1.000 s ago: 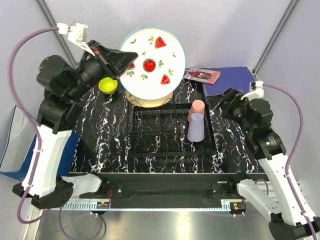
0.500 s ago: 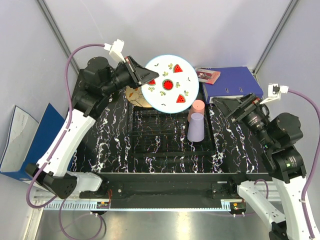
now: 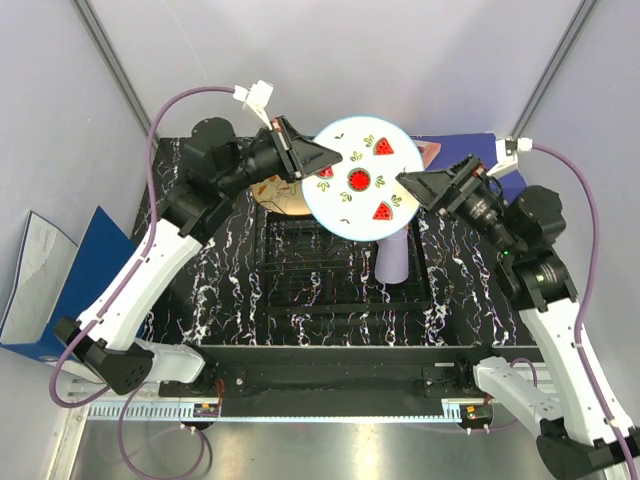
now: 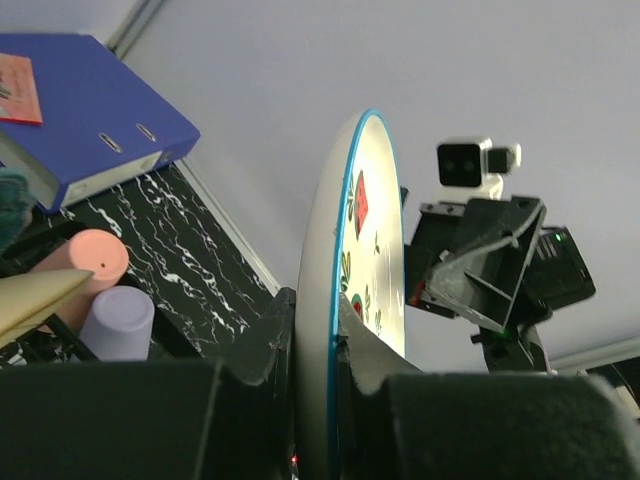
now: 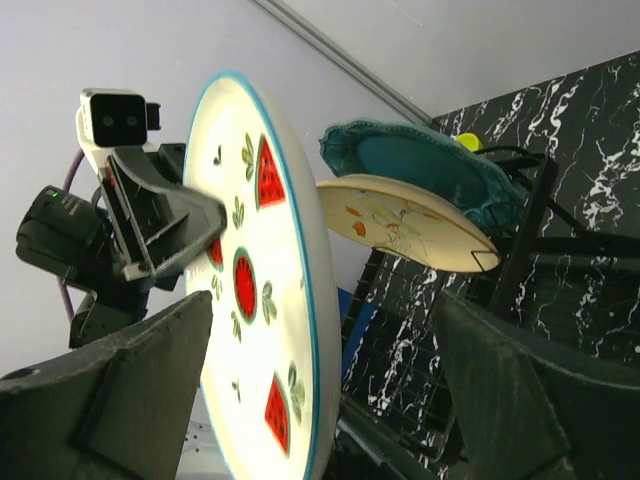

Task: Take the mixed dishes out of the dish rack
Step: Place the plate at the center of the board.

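Observation:
The open marble beside the blue binder lies on my right gripper's side, so my left gripper should hand the white plate over by its free rim.
The white plate with red-green watermelon marks hangs in the air over the back of the black wire dish rack. My left gripper is shut on its left rim, and the left wrist view shows both fingers pressed on the blue-edged rim. My right gripper stands wide open at the plate's right edge; the plate sits between its fingers without touching. In the rack are the lavender cup, pink cup, cream-orange plate and teal scalloped plate; the yellow bowl is on the marble tabletop, left of the rack at the back.
A blue binder with a small red-patterned booklet on it lies at the back right of the marble tabletop. Another blue binder leans outside the table on the left. Grey walls close in the back.
My left arm has swung the plate rightward, from the back left to over the rack's back middle. My right arm has reached left and up to the plate's right edge, still open.

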Motion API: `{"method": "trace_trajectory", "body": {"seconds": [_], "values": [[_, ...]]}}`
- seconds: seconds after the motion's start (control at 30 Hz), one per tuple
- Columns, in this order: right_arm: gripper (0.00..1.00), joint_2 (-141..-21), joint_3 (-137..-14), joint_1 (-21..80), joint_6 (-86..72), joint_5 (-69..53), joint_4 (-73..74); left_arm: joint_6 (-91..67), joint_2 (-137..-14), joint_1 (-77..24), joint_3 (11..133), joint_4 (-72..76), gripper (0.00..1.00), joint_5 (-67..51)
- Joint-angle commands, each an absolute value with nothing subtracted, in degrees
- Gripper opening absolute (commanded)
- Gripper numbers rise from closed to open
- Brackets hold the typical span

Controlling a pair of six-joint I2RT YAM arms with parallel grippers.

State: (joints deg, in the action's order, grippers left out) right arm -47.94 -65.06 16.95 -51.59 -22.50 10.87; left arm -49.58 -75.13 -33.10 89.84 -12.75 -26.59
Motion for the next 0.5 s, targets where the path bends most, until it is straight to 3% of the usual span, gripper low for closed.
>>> {"method": "trace_trajectory", "body": {"seconds": [0.0, 0.1, 0.13, 0.17, 0.2, 0.3, 0.47], "values": [[0.91, -50.97, -67.15, 17.40, -54.49, -26.80, 2.90, -51.50, -75.58, -35.33, 91.67, -2.81, 0.00, -27.86], [0.67, -51.24, -67.06, 17.32, -54.41, -27.07, 2.64, -51.15, -75.85, -36.03, 91.67, -2.72, 0.00, -27.86], [0.49, -50.98, -66.89, 17.40, -54.23, -26.72, 2.81, -50.98, -75.85, -36.04, 91.76, -2.72, 0.00, -27.77], [0.42, -50.72, -66.62, 17.32, -53.97, -26.46, 3.68, -50.80, -75.76, -36.04, 91.76, -2.81, 0.00, -27.60], [0.27, -50.19, -66.53, 17.40, -53.53, -26.11, 4.04, -50.37, -75.76, -36.04, 91.84, -2.81, 0.00, -27.42], [0.00, -49.40, -66.44, 17.40, -53.00, -26.19, 5.53, -49.48, -75.85, -36.04, 92.72, -2.90, 0.00, -27.33], [0.00, -48.78, -67.76, 17.31, -51.25, -27.94, 8.43, -47.20, -77.87, -35.60, 97.81, -4.92, 0.00, -27.51]]}}
